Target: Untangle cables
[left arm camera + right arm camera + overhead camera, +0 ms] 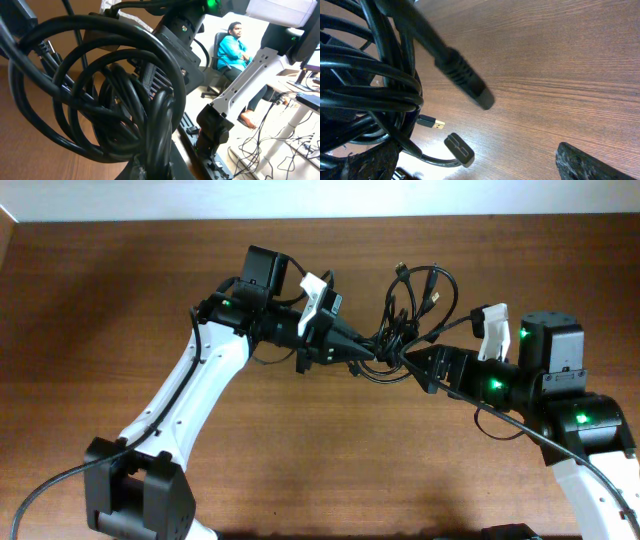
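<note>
Next, my left gripper pulls the cable heap (pixel 396 332) away while my right gripper backs clear, because the cables lie over one finger of my open right gripper.
The cables (pixel 412 308) are a bunch of thin black cords with plug ends, looped in a tangle at the middle of the table between both arms. My left gripper (pixel 372 356) comes in from the left and is shut on strands of the bunch; in the left wrist view the cables (pixel 115 90) fill the frame above its fingers (pixel 161 171). My right gripper (pixel 412 364) comes in from the right, tip at the bunch's lower edge. In the right wrist view its fingers (pixel 477 167) are wide apart, the cables (pixel 365 85) lie by the left finger, and loose plugs (pixel 460 149) hang between.
The wooden table (pixel 120 290) runs to a pale wall at the back. The right arm's base (pixel 585 420) is at the right and the left arm's base (pixel 140 490) at the lower left. A seated person (pixel 235 50) and floor wires show beyond the table.
</note>
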Robot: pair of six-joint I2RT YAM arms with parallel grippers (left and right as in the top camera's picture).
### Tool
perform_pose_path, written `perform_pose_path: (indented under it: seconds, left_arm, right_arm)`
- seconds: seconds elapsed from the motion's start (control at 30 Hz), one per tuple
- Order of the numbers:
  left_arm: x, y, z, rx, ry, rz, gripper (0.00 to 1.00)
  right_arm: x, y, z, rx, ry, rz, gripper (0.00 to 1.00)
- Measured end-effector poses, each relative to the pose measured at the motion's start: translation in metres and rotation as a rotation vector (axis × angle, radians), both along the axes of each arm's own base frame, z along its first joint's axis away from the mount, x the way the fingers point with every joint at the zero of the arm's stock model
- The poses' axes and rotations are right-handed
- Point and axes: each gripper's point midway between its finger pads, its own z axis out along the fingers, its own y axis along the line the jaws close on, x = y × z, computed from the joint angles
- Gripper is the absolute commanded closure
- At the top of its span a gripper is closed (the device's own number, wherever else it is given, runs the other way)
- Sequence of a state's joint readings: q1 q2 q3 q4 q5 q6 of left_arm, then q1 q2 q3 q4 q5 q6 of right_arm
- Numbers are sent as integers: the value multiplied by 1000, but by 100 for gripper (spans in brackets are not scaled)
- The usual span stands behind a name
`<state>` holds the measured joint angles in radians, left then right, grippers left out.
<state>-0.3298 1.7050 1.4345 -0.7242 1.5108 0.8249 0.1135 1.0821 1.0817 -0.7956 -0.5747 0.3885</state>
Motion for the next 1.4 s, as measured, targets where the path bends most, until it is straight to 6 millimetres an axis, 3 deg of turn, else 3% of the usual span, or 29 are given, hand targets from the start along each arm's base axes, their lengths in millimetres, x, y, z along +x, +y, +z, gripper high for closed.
perform_pose_path:
  seconds: [0.17, 0.37, 0.47, 0.6, 0.97, 1.0, 1.07, 1.17, 1.27, 1.33, 1.4]
  left_arm:
    - [2, -1, 3, -18, -39, -3, 100]
    - [4, -2, 5, -28, -62, -5, 100]
    - [4, -2, 5, -29, -66, -5, 100]
    - [6, -2, 3, -18, -72, 4, 100]
    - [20, 9, -2, 22, -46, 67, 100]
    - [20, 10, -1, 12, -39, 62, 100]
    - [22, 17, 5, -12, -30, 66, 100]
    - [32, 30, 6, -12, -3, 104, 100]
    - [35, 35, 6, -9, 17, 118, 100]
    - [34, 35, 6, -10, 23, 115, 100]
    - [33, 35, 6, -10, 33, 113, 100]
  right_arm:
    - [-2, 0, -2, -7, 1, 12, 1]
    - [13, 3, 2, 2, -88, 23, 1]
    - [18, 5, -14, 5, -62, 30, 7]
    - [33, 6, -23, 14, -83, 17, 8]
    - [38, -29, -50, -168, -17, -159, 8]
    - [37, -39, -57, -211, 2, -197, 8]
    - [37, -56, -73, -284, 46, -257, 8]
    - [36, -64, -76, -323, 56, -288, 8]
    - [41, -56, -70, -283, 30, -261, 9]
    - [50, -31, -51, -186, -77, -140, 11]
    - [47, -8, -34, -116, -167, 10, 11]
